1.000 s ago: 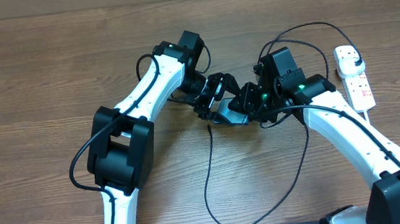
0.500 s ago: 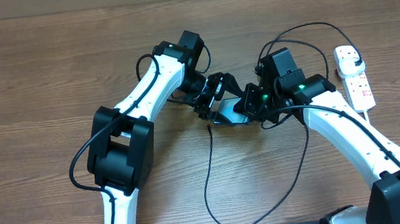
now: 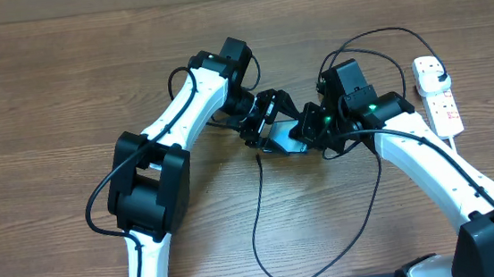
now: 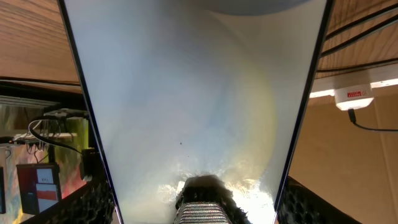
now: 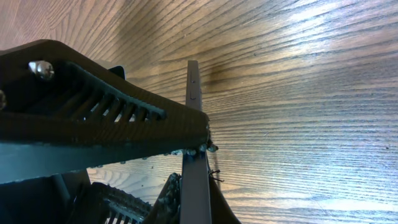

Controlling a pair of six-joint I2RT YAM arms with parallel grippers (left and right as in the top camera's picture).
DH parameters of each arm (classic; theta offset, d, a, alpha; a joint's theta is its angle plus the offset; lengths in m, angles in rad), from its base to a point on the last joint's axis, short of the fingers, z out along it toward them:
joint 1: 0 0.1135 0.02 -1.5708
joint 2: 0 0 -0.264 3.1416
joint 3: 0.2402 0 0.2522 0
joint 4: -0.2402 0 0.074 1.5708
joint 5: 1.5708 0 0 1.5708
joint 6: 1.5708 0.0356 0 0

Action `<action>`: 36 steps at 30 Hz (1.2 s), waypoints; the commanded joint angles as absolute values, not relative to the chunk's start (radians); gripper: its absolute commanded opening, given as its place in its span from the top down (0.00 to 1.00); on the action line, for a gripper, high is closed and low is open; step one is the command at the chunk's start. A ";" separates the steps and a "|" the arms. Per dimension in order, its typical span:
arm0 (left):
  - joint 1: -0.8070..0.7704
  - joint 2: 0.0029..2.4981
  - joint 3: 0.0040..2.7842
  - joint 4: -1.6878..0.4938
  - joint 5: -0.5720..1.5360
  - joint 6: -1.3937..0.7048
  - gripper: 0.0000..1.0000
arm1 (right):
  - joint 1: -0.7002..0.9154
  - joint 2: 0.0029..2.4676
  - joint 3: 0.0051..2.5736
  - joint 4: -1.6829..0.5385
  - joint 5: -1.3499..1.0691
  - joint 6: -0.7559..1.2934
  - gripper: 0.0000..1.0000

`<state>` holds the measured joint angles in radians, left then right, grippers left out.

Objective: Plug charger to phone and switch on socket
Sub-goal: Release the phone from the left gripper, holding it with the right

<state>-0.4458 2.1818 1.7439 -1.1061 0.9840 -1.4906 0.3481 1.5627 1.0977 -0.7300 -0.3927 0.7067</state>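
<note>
I should back my left gripper off, because it spans the phone's side edges (image 4: 303,112). Once my right gripper turns the phone, my left gripper should take the phone by its flat sides (image 3: 284,136).
The phone (image 3: 285,140) is held off the table between both grippers at the middle of the overhead view. My left gripper (image 3: 260,130) is shut on its side edges. In the left wrist view the pale screen (image 4: 186,93) fills the frame between the left gripper's dark finger pads (image 4: 196,202). A ribbed finger (image 4: 202,208) of my right gripper sits at the phone's near end. The thin black charger cable (image 3: 258,218) loops down and round to its plug (image 3: 435,70) in the socket (image 3: 444,108). My right gripper (image 3: 311,131) is shut on the phone's near end. The right wrist view shows the phone edge-on (image 5: 192,93) between the right gripper's fingers (image 5: 186,171).
The white socket lies at the right edge of the wooden table (image 3: 64,101), behind my right arm. The charger cable's slack lies on the table in front of the grippers, between the two arm bases. The thin black charger cable's loops arch behind the right gripper.
</note>
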 commanded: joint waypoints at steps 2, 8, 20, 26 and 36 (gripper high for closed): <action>-0.459 2.189 1.772 -1.110 0.945 -1.498 0.89 | 0.353 1.564 1.119 -0.735 -0.405 0.677 0.96; -0.446 2.189 1.772 -1.110 0.931 -1.411 0.04 | 0.345 1.564 1.119 -0.742 -0.404 0.677 0.96; -0.291 2.190 1.772 -1.110 1.025 -1.070 0.00 | 0.247 1.564 1.119 -0.751 -0.445 0.677 0.96; -0.213 2.187 1.772 -1.179 1.018 -0.938 0.01 | 0.195 1.564 1.119 -0.724 -0.582 0.678 0.96; -0.201 2.085 1.772 -1.170 0.832 -0.989 0.00 | 0.134 1.564 1.120 -0.654 -0.661 0.844 0.96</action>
